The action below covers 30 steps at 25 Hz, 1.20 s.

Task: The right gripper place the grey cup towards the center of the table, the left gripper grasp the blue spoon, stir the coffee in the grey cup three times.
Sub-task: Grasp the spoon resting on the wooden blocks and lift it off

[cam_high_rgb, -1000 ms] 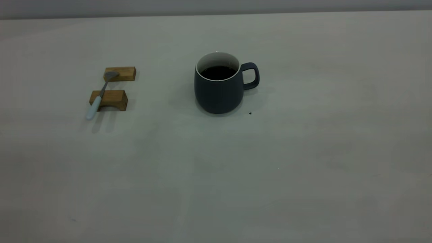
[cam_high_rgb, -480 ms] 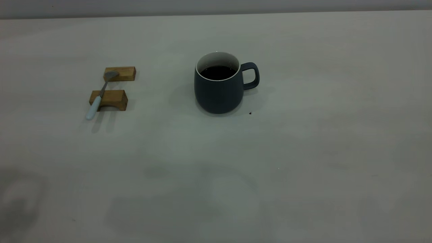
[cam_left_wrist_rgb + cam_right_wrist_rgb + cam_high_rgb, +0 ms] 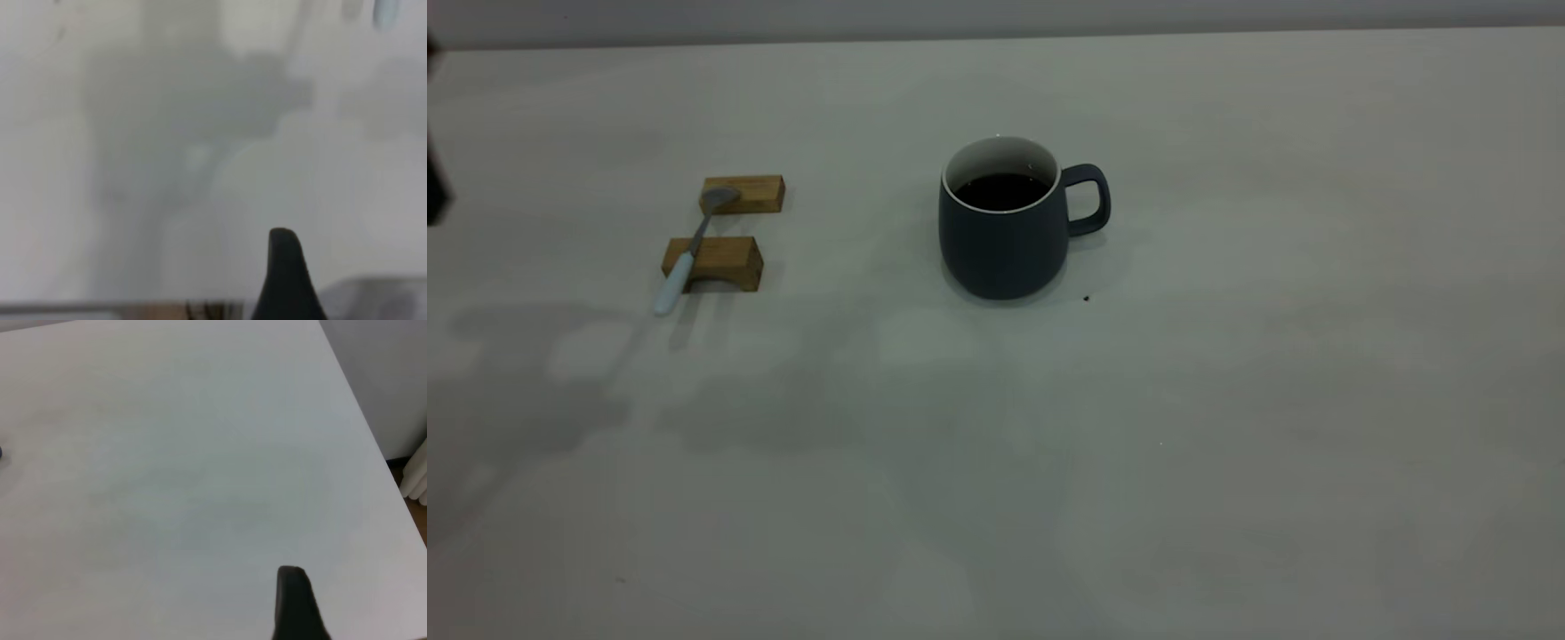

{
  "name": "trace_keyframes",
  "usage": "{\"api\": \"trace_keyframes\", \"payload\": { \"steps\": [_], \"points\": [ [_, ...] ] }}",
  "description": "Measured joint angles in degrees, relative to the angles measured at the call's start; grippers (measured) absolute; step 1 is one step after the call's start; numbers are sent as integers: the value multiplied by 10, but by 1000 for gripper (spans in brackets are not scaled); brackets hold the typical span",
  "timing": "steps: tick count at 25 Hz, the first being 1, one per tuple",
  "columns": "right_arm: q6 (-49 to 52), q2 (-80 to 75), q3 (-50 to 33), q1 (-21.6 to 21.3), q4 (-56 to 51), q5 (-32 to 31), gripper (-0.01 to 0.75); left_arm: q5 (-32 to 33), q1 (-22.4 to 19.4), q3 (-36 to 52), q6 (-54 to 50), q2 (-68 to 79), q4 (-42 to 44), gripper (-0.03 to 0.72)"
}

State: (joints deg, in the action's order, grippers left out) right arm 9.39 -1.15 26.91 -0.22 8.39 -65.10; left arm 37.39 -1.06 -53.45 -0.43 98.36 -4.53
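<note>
I should go on moving my left gripper toward the blue spoon's handle [image 3: 667, 299], which sticks out free past the near wooden block, until its fingers are on both sides of the handle and close.
The grey cup [image 3: 1003, 233] stands upright near the middle of the table [image 3: 1227, 444], its handle pointing right, with dark coffee [image 3: 1001, 190] inside. The blue spoon [image 3: 686, 260] lies across two wooden blocks at the left, pale handle toward the front and bowl on the far block. A dark piece of the left arm [image 3: 434, 191] shows at the exterior view's left edge. My left gripper [image 3: 283, 273] hovers over bare table, with the spoon's pale handle end [image 3: 385, 12] far off. My right gripper [image 3: 293, 603] is above bare table near its edge, far from the cup.
Two brown wooden blocks [image 3: 713, 263] [image 3: 744, 194] carry the spoon. A tiny dark speck [image 3: 1086, 299] lies just right of the cup's base. Arm shadows fall across the table's near left part. The table's edge [image 3: 363, 420] and the floor beyond appear in the right wrist view.
Arm shadows have spread up across the near left of the table, and a dark piece of the left arm has entered at the left edge. Cup and spoon have not moved.
</note>
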Motion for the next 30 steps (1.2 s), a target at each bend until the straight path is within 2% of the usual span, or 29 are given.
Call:
{"api": "trace_keyframes", "payload": {
  "steps": [10, 19, 30],
  "points": [
    [0, 0, 0, 0, 0, 0, 510, -36, 52, -121, -16, 193, -6, 595],
    [0, 0, 0, 0, 0, 0, 510, -88, 59, -148, -31, 265, -12, 595],
    [0, 0, 0, 0, 0, 0, 510, -119, 78, -167, -30, 318, -17, 595]
  ]
}}
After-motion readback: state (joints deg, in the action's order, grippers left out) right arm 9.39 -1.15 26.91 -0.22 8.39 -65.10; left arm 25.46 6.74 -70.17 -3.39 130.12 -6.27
